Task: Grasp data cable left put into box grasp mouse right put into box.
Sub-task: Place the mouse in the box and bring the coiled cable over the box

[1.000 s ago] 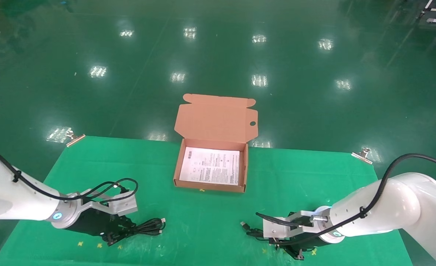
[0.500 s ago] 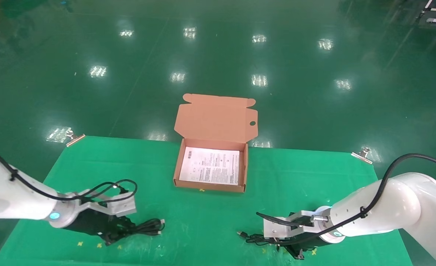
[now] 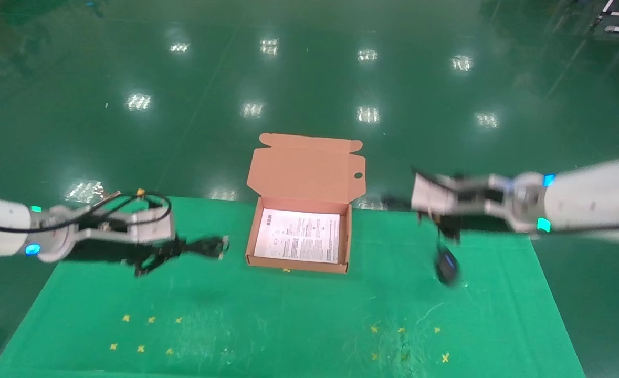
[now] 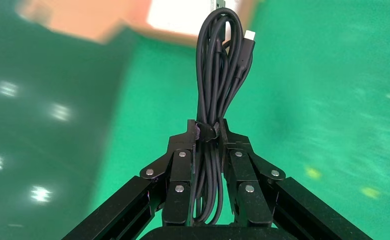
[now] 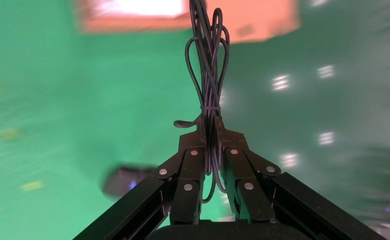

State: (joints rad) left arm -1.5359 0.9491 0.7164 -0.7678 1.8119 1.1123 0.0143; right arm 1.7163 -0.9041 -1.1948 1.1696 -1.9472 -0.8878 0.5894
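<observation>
My left gripper should keep clear of the box until the mouse is inside, with the mouse dangling (image 3: 447, 265) from my right gripper and the data cable headed for the same box (image 3: 297, 236).
The box (image 3: 298, 265) sits open at the table's far middle, lid tilted back and white printed sheet as its floor. My left gripper (image 3: 181, 248) is in the air left of the box, shut on the data cable (image 3: 209, 245), whose black bundle points toward the box. In the left wrist view my left gripper (image 4: 206, 131) clamps the data cable (image 4: 223, 65) at its strap. My right gripper (image 3: 417, 207) is in the air right of the box, shut on the mouse's cord (image 5: 210, 65). The mouse (image 3: 447, 268) dangles below it, also in the right wrist view (image 5: 125, 180).
A green cloth (image 3: 288, 315) covers the table, with small yellow cross marks (image 3: 141, 333) near the front left and front right. A metal clip (image 3: 107, 197) holds the far left corner. The box also shows in the left wrist view (image 4: 82, 20) and the right wrist view (image 5: 253, 20).
Both arms have risen from the table's front and swung toward the box. The left carries the data cable. The right has lifted the mouse by its cord.
</observation>
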